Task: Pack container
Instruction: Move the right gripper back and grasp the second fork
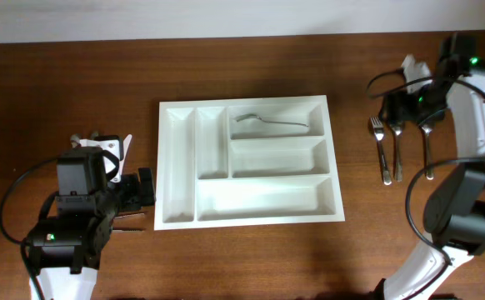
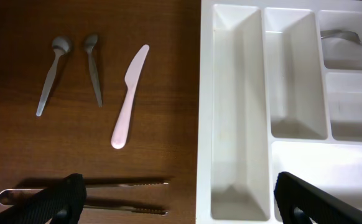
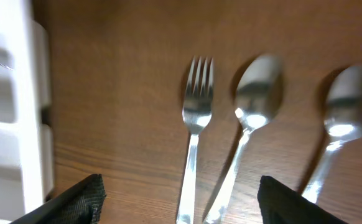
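Observation:
The fork's handle [image 3: 188, 178] runs lengthwise halfway between the open fingers, so my right gripper should keep going down and close just below the fork's head [image 3: 193, 144].
The white container [image 1: 163, 167] lies mid-table with five compartments; one metal spoon [image 1: 267, 123] lies in its top right one. My left gripper [image 1: 138, 193] is open and empty at the container's left edge [image 2: 206, 124], its jaws [image 2: 178, 208] spanning metal tongs [image 2: 106, 196] and the leftmost narrow compartment. My right gripper [image 1: 407, 112] is open and empty over a fork [image 1: 380, 146] and two spoons [image 1: 397, 150] right of the container. In the right wrist view the jaws [image 3: 181, 205] straddle the fork [image 3: 195, 124] and the nearer spoon [image 3: 255, 99].
Left of the container lie two small spoons [image 2: 50, 78], [image 2: 94, 68] and a pale plastic knife [image 2: 130, 96], mostly hidden under my left arm in the overhead view. The second spoon [image 3: 346, 118] lies farthest right. The container's edge [image 3: 7, 124] shows at the left.

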Controlling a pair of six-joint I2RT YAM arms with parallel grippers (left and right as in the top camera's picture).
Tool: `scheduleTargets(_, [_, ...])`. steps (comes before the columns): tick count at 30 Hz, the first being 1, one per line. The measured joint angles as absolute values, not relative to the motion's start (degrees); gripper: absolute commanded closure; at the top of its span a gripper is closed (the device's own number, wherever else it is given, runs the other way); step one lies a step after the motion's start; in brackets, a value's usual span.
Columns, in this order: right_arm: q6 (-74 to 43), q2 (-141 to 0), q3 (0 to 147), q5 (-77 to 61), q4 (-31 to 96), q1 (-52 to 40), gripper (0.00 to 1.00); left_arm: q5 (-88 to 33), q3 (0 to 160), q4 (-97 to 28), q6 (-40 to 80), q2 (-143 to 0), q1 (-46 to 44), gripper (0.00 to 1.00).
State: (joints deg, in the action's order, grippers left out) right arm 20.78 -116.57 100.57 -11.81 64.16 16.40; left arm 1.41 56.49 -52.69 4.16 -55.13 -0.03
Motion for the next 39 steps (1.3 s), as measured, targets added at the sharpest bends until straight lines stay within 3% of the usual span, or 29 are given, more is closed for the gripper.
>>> scheduleTargets(39, [21.7,-128.5,98.1,-9.3,62.9,15.8,0.25,1.4,56.5,-52.7,4.2,-55.1,0.0,0.01])
